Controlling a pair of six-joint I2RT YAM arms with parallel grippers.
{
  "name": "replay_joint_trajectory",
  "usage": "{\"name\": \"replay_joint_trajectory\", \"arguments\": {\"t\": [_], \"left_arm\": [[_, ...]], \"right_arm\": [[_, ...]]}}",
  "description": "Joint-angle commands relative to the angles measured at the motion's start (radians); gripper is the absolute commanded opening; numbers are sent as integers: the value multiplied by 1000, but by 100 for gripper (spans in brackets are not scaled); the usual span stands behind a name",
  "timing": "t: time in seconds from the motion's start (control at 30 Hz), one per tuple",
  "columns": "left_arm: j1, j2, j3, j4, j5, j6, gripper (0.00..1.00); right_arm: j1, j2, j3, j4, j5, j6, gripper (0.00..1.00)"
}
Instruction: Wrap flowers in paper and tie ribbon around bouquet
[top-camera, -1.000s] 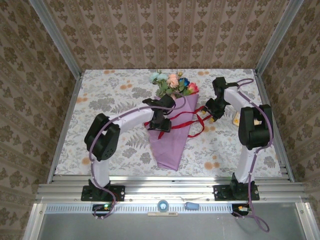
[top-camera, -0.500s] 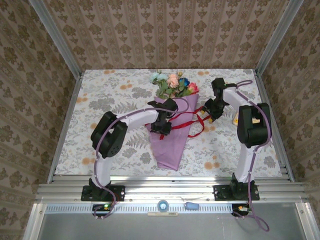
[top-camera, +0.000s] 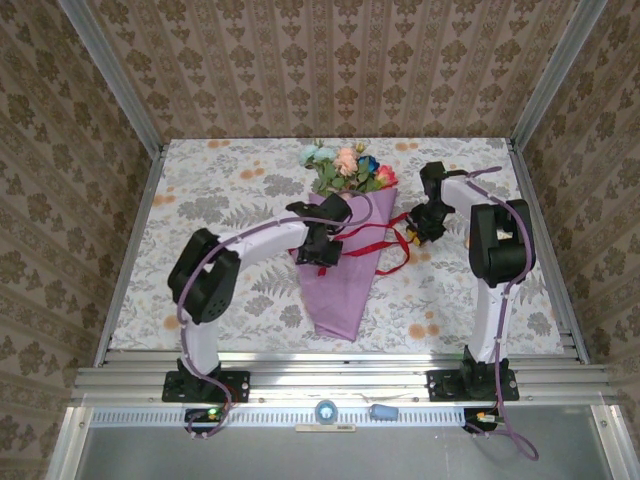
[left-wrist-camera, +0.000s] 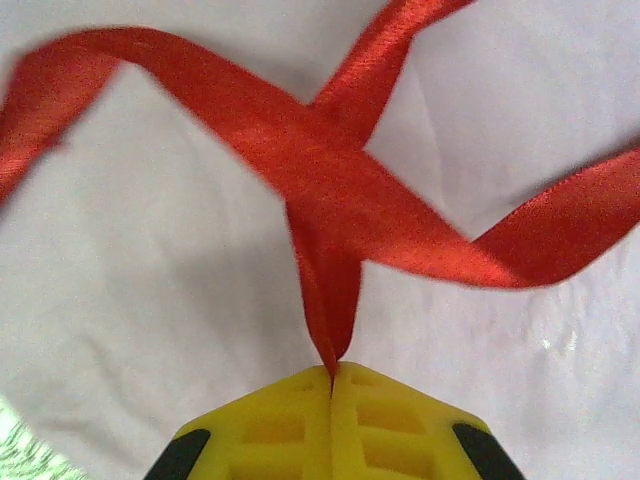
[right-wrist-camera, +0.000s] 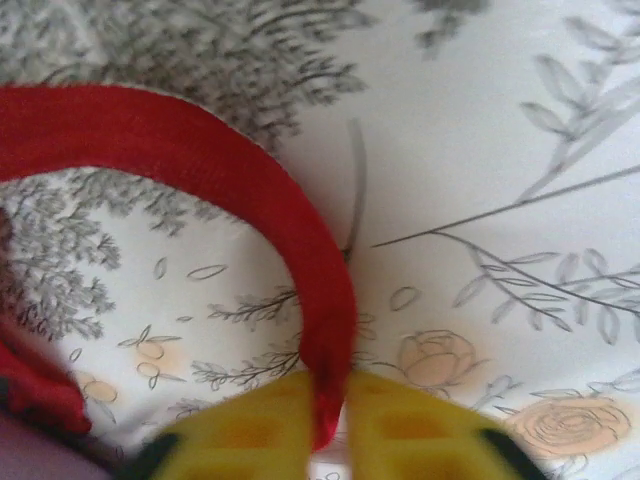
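Note:
The ribbon's crossing (left-wrist-camera: 335, 190) is loose on the cone, with slack near my right gripper, so my left gripper should pull its folded ribbon piece (left-wrist-camera: 330, 300) past the cone's edge.
The bouquet lies in the middle of the table: a lilac paper (top-camera: 342, 285) cone with the flowers (top-camera: 345, 166) sticking out at its far end. The red ribbon (top-camera: 378, 245) crosses the cone and loops off its right side. My left gripper (top-camera: 322, 248) sits over the cone's left part. In the left wrist view it (left-wrist-camera: 332, 375) is shut on a folded strand of ribbon (left-wrist-camera: 330, 190) above the pale paper (left-wrist-camera: 150, 290). My right gripper (top-camera: 420, 228) is just right of the cone. In the right wrist view it (right-wrist-camera: 328, 405) is closing on a curved ribbon (right-wrist-camera: 210, 150) strand over the tablecloth.
The floral tablecloth (top-camera: 220, 190) covers the table, with metal rails (top-camera: 135, 230) along the left and right sides and patterned walls behind. The cone's tip (top-camera: 335, 333) points at the near edge. Both arms reach inward from the near corners.
The left gripper has closed on the ribbon, and the right is still closing on it. The left gripper stayed nearly in place over the cone and the right barely moved.

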Motion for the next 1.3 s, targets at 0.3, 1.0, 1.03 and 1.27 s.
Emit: {"name": "replay_joint_trajectory", "arguments": {"t": [0.3,1.0,1.03,1.27], "left_arm": [[321,-450,-272,-45,98,-113,0],[786,-477,-335,-141,6,-392,47],[751,-517,-347,-132,4,-449,48],[425,-566,-442,27,82,-955,50]], "right_arm": [[-13,-15,110,-16,137,-31,0],[-94,-60,90,-44,99,-117,0],[-93,-65,79,-38,97,-117,0],[-93,-73,53,-29,89,-122,0]]}}
